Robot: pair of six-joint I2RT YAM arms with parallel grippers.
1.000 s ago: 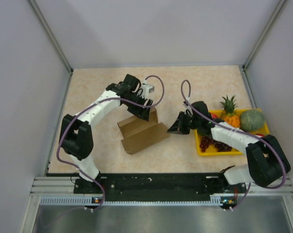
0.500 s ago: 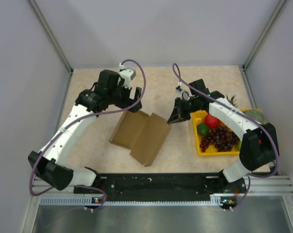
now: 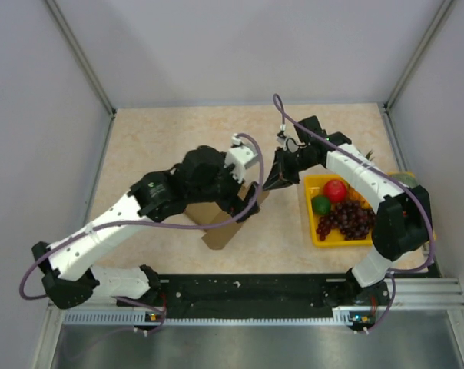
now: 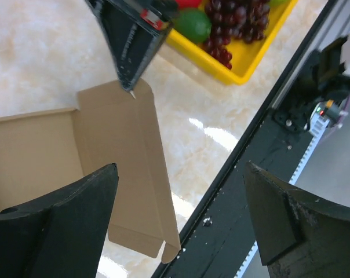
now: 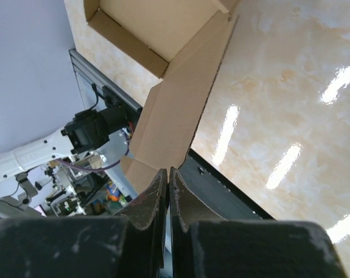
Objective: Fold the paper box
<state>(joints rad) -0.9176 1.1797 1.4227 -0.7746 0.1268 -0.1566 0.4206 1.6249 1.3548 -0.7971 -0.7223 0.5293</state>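
The whole paper box will turn along when I carry the side flap (image 4: 121,168), because a crease (image 4: 77,141) joins the side flap to the rest of the paper box.
The paper box (image 3: 219,234) is a brown cardboard blank held partly open by my right gripper, mostly hidden under my left arm in the top view. In the left wrist view the paper box (image 4: 114,156) shows a long side flap with a tab at its near end. My left gripper (image 3: 244,205) hovers above that flap, jaws wide apart with nothing between them (image 4: 181,174). My right gripper (image 3: 273,181) is shut, its tips touching the flap's far corner (image 4: 132,91). The right wrist view looks along the raised flap (image 5: 178,107) from the shut fingertips (image 5: 168,172).
A yellow tray (image 3: 312,224) holding grapes (image 3: 346,219), a red fruit (image 3: 336,190) and a green fruit (image 3: 321,204) sits right of the box. The black base rail (image 3: 247,292) runs along the near edge, close to the flap's tab. Grey walls enclose the table.
My left arm has swung from behind the box to over its right front side, and its jaws have opened wide. The box has shifted and turned. The right gripper stayed shut near the flap.
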